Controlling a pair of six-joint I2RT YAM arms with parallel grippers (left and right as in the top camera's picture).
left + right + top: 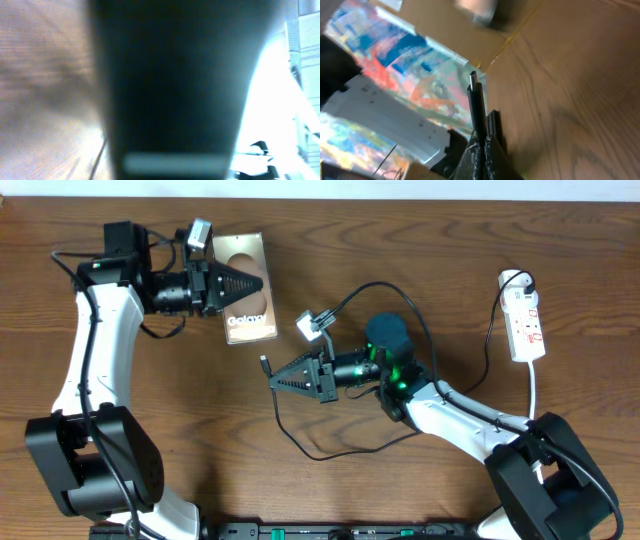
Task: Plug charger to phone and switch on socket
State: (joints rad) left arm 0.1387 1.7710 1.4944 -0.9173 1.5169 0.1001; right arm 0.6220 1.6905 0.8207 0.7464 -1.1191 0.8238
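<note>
The phone's bottom edge (251,342) is off-centre from the connector. Next, my left gripper moves the phone across until its port lines up with the connector's tip (264,360) before plugging in.
The bronze-grey phone (247,321) with white lettering lies flat-on to the overhead camera at the back left. My left gripper (262,283), rolled on its side, is shut on the phone's left edge. In the left wrist view the phone (180,75) is a blurred dark slab filling the middle. My right gripper (272,377) is shut on the charger's black connector (264,364), just below and right of the phone. The right wrist view shows that connector (476,102) sticking out past the closed fingers (494,159). The white socket strip (527,326) lies at the far right, black plug (520,280) in its far end.
The charger's thin black cable (300,442) loops across the wooden table (420,240) from the plug, behind my right arm, to the connector. The strip's white cord (535,392) runs toward the front right. Both arm bases stand along the front edge.
</note>
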